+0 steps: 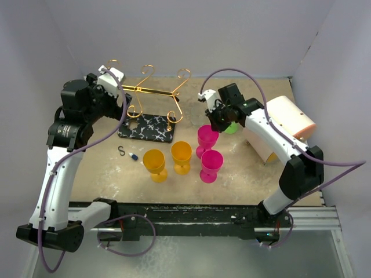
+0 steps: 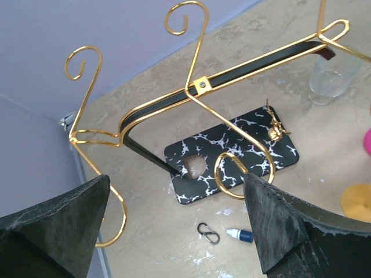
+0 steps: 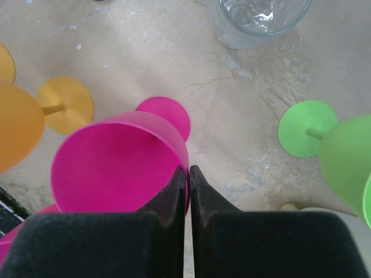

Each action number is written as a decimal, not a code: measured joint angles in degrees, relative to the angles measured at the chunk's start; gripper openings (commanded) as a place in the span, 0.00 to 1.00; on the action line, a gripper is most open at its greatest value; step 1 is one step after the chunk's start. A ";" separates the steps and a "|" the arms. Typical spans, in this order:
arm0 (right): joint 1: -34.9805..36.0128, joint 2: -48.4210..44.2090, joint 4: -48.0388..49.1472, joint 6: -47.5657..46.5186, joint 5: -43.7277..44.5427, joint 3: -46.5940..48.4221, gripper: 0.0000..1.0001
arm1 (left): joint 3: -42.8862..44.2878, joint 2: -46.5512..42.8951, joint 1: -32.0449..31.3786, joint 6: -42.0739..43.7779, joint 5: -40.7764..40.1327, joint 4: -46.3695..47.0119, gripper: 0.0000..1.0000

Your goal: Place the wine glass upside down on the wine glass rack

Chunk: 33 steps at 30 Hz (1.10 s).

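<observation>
The robot's right gripper is holding the pink wine glass upright by its rim (image 3: 180,152), so it should lift and tilt the glass to let the left gripper take the foot (image 3: 172,112).
The wine glass rack (image 1: 156,92) is gold wire with curled arms on a black marbled base (image 1: 148,127), at the back left. It fills the left wrist view (image 2: 197,87), its base (image 2: 232,153) below. My left gripper (image 1: 113,78) is open and empty above the rack's left side (image 2: 177,226). My right gripper (image 1: 215,123) is shut on the rim of a pink wine glass (image 1: 207,138), one finger inside the bowl and one outside (image 3: 189,171). The pink glass (image 3: 116,168) is upright, its foot low near the table.
A second pink glass (image 1: 211,165) and two orange glasses (image 1: 155,163) (image 1: 181,155) stand in front. A green glass (image 3: 348,153) and a clear glass (image 3: 255,20) are near the right gripper. A white rounded bin (image 1: 287,124) sits right. A carabiner (image 2: 207,233) and small bottle (image 2: 240,234) lie by the base.
</observation>
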 measured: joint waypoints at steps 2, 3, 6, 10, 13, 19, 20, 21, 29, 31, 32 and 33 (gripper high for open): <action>0.00 0.04 -1.51 -0.24 0.07 1.25 0.00 | 0.00 0.07 0.52 -0.39 -1.09 0.02 0.99; 0.00 -0.17 -1.99 -0.35 0.42 1.73 0.00 | 0.00 0.15 0.76 -0.59 -1.73 0.09 0.99; 0.00 -2.08 -2.91 -0.87 2.10 2.12 0.00 | 0.07 0.85 1.66 -1.62 -3.69 0.37 0.99; -0.17 -6.34 -4.85 -2.05 3.65 3.48 0.00 | 2.80 3.65 2.10 -2.12 -5.25 -1.11 0.99; -0.76 -9.51 -6.36 -3.17 4.35 7.32 0.00 | 6.27 5.49 2.12 -2.10 -5.88 -3.26 0.99; -2.14 -15.89 -7.54 -4.48 5.01 15.37 0.00 | 12.37 5.92 2.14 -3.10 -3.06 -5.68 0.99; -2.32 -16.41 -7.72 -4.72 5.49 17.38 0.00 | 13.07 5.92 2.14 -3.56 -2.05 -5.68 0.99; -2.36 -16.81 -7.74 -5.01 5.95 19.32 0.00 | 13.68 5.92 2.14 -4.09 -0.96 -5.60 0.99; -2.67 -17.05 -8.07 -6.67 8.66 33.51 0.00 | 19.19 9.11 2.14 -9.53 9.25 -3.02 0.99; -2.67 -15.91 -8.13 -6.64 8.61 37.33 0.00 | 21.40 10.91 2.14 -11.02 11.76 -1.81 0.99; -2.67 -15.15 -8.09 -6.62 8.55 39.28 0.00 | 22.32 11.67 2.14 -11.58 12.87 -1.25 0.99; -2.67 -14.49 -8.04 -6.58 8.48 40.72 0.00 | 23.23 12.48 2.14 -12.50 14.19 -0.44 0.99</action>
